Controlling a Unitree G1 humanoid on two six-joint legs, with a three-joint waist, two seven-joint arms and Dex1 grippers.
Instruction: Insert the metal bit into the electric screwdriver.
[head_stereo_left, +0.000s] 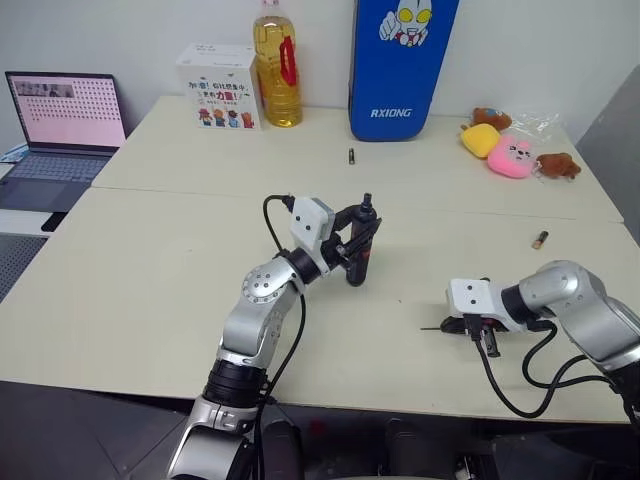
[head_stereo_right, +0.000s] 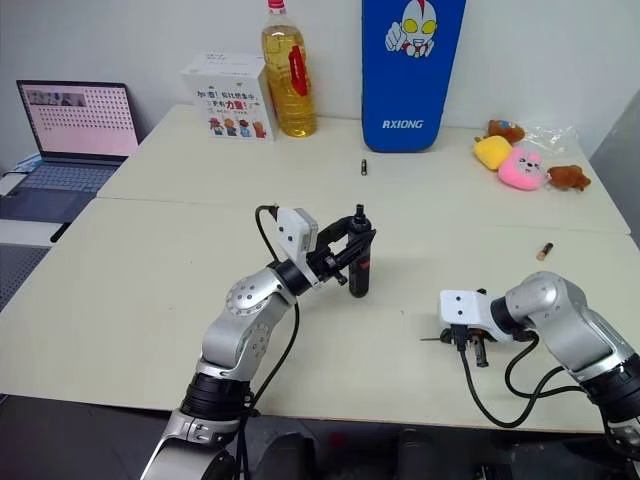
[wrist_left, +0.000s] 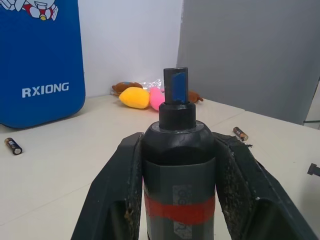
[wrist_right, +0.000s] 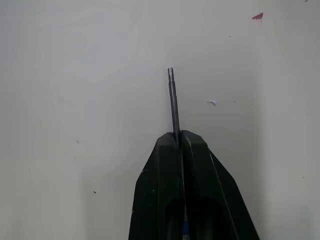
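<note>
I can see the metal bit (head_stereo_left: 429, 328) lying level and low while the electric screwdriver's nose points up, so my right gripper should lift the bit upright above that nose (head_stereo_left: 367, 200).
The electric screwdriver (head_stereo_left: 356, 272) stands upright just above the middle of the table, its narrow black nose (wrist_left: 176, 87) pointing up. My left gripper (head_stereo_left: 358, 238) is shut on its dark body; in the left wrist view both fingers (wrist_left: 117, 200) press its sides just above the red band. The metal bit (wrist_right: 173, 100) is a thin grey rod sticking out from between the tips of my right gripper (wrist_right: 179, 136), which is shut on it. That gripper (head_stereo_left: 452, 326) sits low over the table at the front right, with the bit (head_stereo_left: 431, 328) pointing left, well apart from the screwdriver.
A laptop (head_stereo_left: 65, 125) stands at the far left. A white box (head_stereo_left: 217, 87), an oil bottle (head_stereo_left: 277, 65) and a blue case (head_stereo_left: 400, 65) line the back edge. Plush toys (head_stereo_left: 510, 150) lie at the back right. Small batteries (head_stereo_left: 351, 156) (head_stereo_left: 540, 239) lie loose on the table.
</note>
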